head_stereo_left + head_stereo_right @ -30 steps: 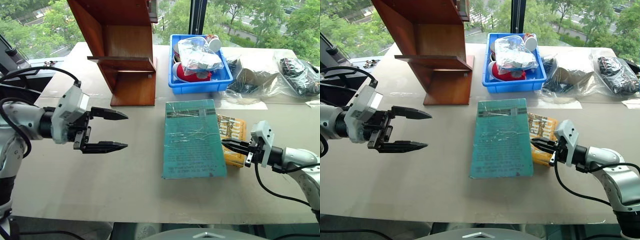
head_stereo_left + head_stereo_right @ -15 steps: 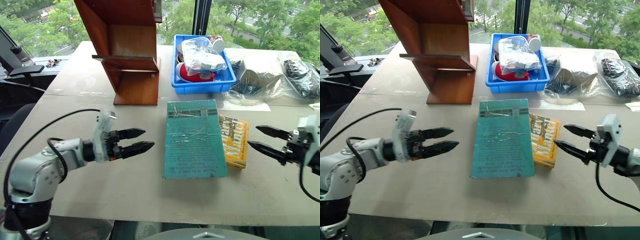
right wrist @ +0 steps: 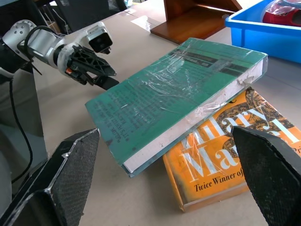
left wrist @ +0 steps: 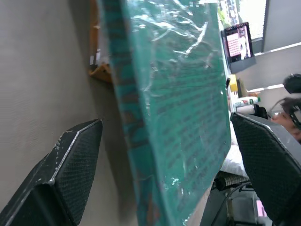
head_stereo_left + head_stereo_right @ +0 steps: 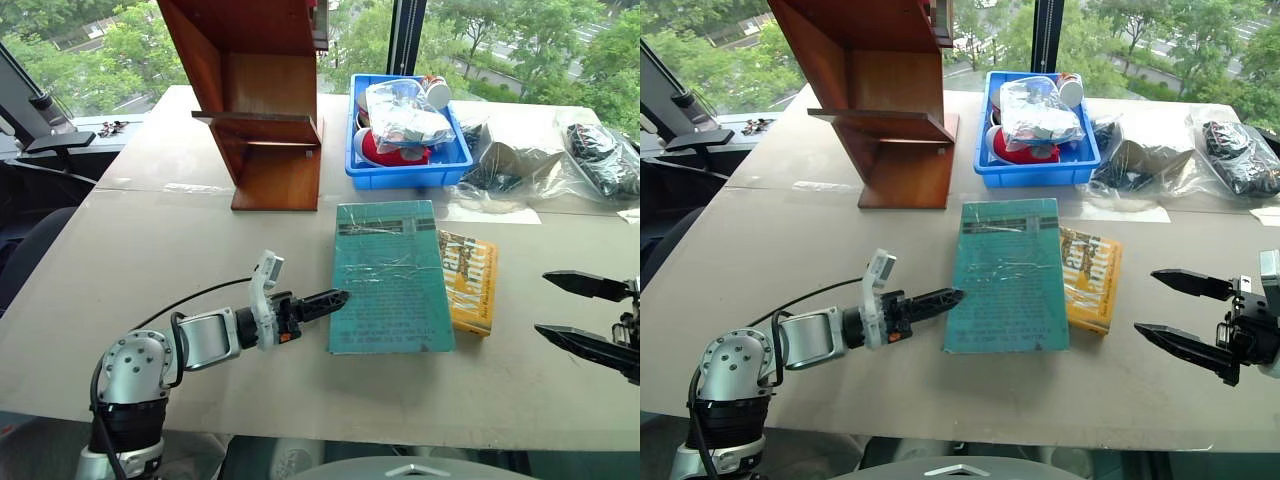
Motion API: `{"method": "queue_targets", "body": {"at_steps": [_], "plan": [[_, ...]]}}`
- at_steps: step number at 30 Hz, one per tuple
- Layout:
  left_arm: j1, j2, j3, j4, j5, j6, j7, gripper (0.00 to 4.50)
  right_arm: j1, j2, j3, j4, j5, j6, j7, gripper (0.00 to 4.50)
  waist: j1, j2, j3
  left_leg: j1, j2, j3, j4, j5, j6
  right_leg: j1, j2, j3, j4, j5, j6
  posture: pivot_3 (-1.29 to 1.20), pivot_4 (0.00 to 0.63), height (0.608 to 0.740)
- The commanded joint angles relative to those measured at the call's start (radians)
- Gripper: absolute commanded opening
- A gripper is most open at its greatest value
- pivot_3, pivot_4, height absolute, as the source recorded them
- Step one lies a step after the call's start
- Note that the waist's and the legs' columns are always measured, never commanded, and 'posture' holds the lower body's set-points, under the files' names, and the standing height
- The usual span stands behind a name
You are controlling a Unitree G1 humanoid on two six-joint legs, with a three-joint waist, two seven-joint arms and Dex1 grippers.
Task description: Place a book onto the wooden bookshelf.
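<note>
My right gripper is facing the teal book's edge [image 5: 444, 285] that has the yellow book under it, so next my left gripper grabs the opposite edge [image 5: 333, 318] and lifts the teal book.
The book [image 5: 390, 275], teal and plastic-wrapped, lies flat mid-table, its right side resting on a yellow book [image 5: 468, 282]. The wooden bookshelf [image 5: 265, 100] stands at the back left. My left gripper [image 5: 320, 303] is low over the table at the book's left edge, near the front corner. It is open and rolled: one finger [image 4: 70, 165] sits by the tabletop and the other [image 4: 270, 160] above the cover, with the book's edge [image 4: 141, 155] in line with the gap. My right gripper [image 5: 1145, 300] hovers open and empty, just right of the yellow book.
A blue bin [image 5: 400, 178] with bagged items sits behind the book. Plastic bags [image 5: 530, 160] lie at the back right. In the right wrist view the book [image 3: 183, 89] overlaps the yellow book [image 3: 221, 169], and the left gripper [image 3: 101, 77] shows beyond.
The left gripper sank, rolled over and moved right to the book's left edge. The right gripper opened and drew back rightward from the yellow book. The camera shifted slightly.
</note>
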State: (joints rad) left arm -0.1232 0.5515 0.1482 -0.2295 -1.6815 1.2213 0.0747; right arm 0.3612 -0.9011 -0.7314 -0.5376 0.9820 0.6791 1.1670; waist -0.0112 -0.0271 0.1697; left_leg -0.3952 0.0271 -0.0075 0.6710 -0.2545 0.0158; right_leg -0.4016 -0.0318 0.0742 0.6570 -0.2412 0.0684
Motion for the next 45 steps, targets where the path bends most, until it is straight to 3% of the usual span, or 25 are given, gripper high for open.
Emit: {"method": "queue_targets", "body": {"at_steps": [1,7,12,22,23,27,29,34,39,45], "plan": [[-0.019,0.026,-0.05,0.029,-0.108,-0.02,0.098,4.5,0.011,-0.01,-0.056,-0.036,0.022,0.008,-0.013,4.44,0.001,0.0,0.0,0.0,0.0,0.0,0.0,0.0,0.0,0.0,0.0,0.0,0.0,0.0,0.0,0.0,0.15,0.74],[-0.069,0.02,-0.146,0.098,-0.265,-0.042,0.123,4.5,0.029,0.001,-0.065,-0.061,0.027,0.009,-0.03,4.44,0.005,0.0,-0.001,0.0,-0.003,0.0,0.0,0.0,0.0,0.0,-0.003,0.0,-0.001,-0.001,-0.001,0.0,0.15,0.74],[-0.124,0.016,-0.21,0.169,-0.291,0.01,0.046,4.5,0.041,0.007,-0.072,-0.091,0.031,0.008,-0.05,4.44,0.004,0.0,-0.001,-0.001,-0.003,0.0,0.0,0.0,0.0,0.0,-0.002,0.0,-0.002,-0.001,-0.001,0.0,0.15,0.74],[-0.219,0.025,-0.186,0.212,-0.291,0.054,-0.13,0.32,0.053,0.031,-0.102,-0.114,0.085,0.011,-0.11,4.5,0.004,0.0,0.0,-0.002,-0.003,-0.001,0.0,0.0,0.0,0.0,-0.002,-0.001,-0.003,-0.001,-0.001,0.0,0.15,0.74],[-0.235,0.032,-0.17,0.189,-0.285,0.042,-0.154,0.05,0.042,0.035,-0.109,-0.106,0.105,0.015,-0.127,4.5,0.003,0.0,0.0,-0.002,-0.003,-0.001,0.0,0.0,0.0,0.0,-0.003,-0.001,-0.003,-0.001,-0.001,0.0,0.15,0.74],[-0.315,0.023,-0.077,0.071,-0.229,-0.01,-0.323,0.05,0.011,0.05,-0.135,-0.069,0.181,0.026,-0.182,4.5,0.002,0.0,0.0,-0.003,-0.003,-0.001,0.0,0.0,0.0,0.0,-0.003,-0.001,-0.004,-0.001,-0.001,0.0,0.15,0.74],[-0.376,0.05,-0.077,-0.051,-0.061,-0.034,-0.475,0.05,-0.007,0.048,-0.136,-0.046,0.196,0.025,-0.196,4.5,0.002,-0.001,0.001,-0.004,-0.003,0.0,0.0,0.0,0.0,0.0,-0.003,-0.001,-0.005,-0.001,-0.001,0.0,0.15,0.74],[-0.52,0.143,-0.309,-0.208,0.641,-0.381,-0.72,0.05,-0.086,0.031,-0.128,0.004,0.246,0.032,-0.242,4.5,0.004,0.002,-0.001,-0.004,-0.004,0.0,-0.002,0.0,0.0,0.003,-0.003,-0.001,-0.013,0.0,-0.001,0.0,0.15,0.74],[-0.626,0.07,-0.412,-0.163,1.14,-0.751,-0.649,0.05,-0.164,0.024,-0.118,0.043,0.261,0.026,-0.276,4.5,0.007,0.001,0.001,-0.004,-0.004,-0.001,-0.002,0.0,0.0,0.004,-0.003,-0.001,-0.015,0.0,0.0,0.0,0.15,0.74],[-0.662,0.134,-0.467,-0.103,1.693,-1.086,-0.535,0.05,-0.238,0.005,-0.103,0.097,0.269,0.034,-0.273,4.5,0.005,0.001,0.002,-0.005,-0.004,-0.002,-0.004,0.0,0.0,0.004,-0.003,-0.001,-0.016,0.002,0.005,0.0,0.15,0.74]]}}
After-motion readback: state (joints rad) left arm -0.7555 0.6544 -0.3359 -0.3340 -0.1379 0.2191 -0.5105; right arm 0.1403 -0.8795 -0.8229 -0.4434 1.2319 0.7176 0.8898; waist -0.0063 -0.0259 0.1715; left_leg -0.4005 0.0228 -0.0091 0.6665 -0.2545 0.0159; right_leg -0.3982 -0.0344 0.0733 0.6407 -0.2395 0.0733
